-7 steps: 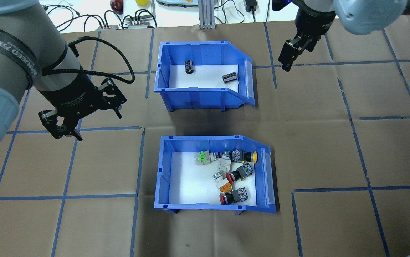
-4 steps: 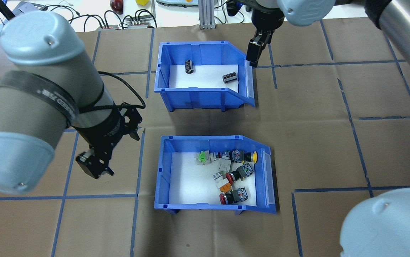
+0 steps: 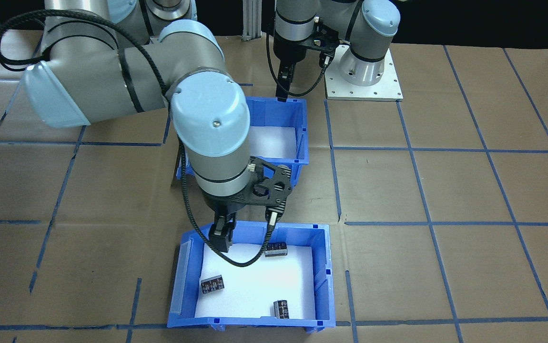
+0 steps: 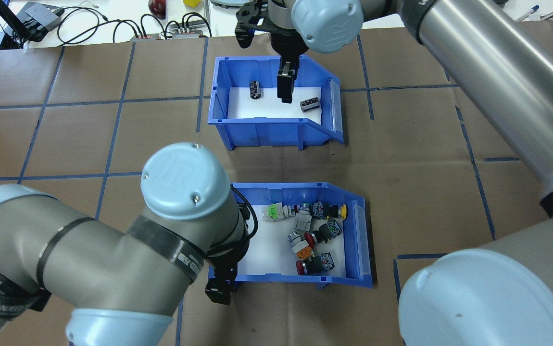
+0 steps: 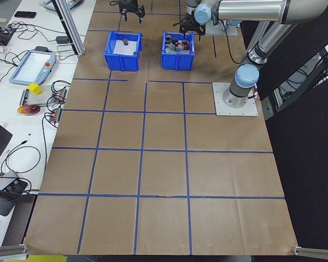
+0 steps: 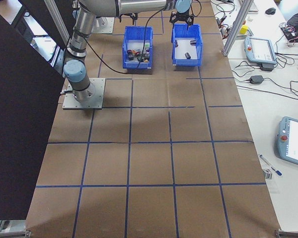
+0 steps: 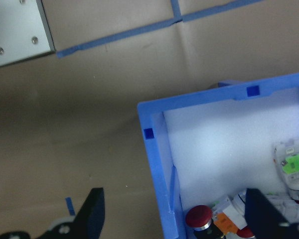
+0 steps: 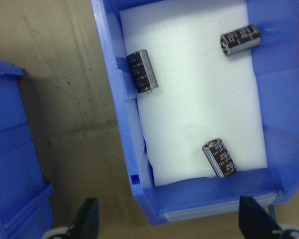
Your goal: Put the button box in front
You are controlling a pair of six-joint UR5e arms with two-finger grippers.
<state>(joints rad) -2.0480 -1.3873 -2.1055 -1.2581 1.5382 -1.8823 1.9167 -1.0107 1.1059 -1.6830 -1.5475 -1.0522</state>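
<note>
The robot should expect black cylinders point(image 3: 276, 249) to roll around when it carries the far blue bin, because they lie on their round sides among open white foam point(image 3: 255, 288).
The button box point(image 4: 286, 185) is the blue bin nearer the robot's base, with colourful push-buttons point(image 4: 311, 230) on white foam. My left gripper point(image 4: 219, 290) hangs over its near left corner. In the left wrist view the open fingers point(image 7: 94, 212) stand on either side of the box's wall point(image 7: 157, 169), above it. From the front the box point(image 3: 301, 128) is partly hidden by my right arm. My right gripper point(image 4: 284, 87) is open over the far blue bin point(image 4: 267, 129), which holds black cylinders point(image 8: 143, 71).
The two bins stand one behind the other mid-table, a gap of brown paper between them. Blue tape lines grid the table point(image 4: 449, 144). Cables and small items lie past the far edge point(image 4: 180, 26). The left arm's base plate point(image 3: 364, 90) is beside the button box.
My left gripper swung from the table's left side to the button box's near left corner. My right gripper moved left from beside the far bin to above it.
</note>
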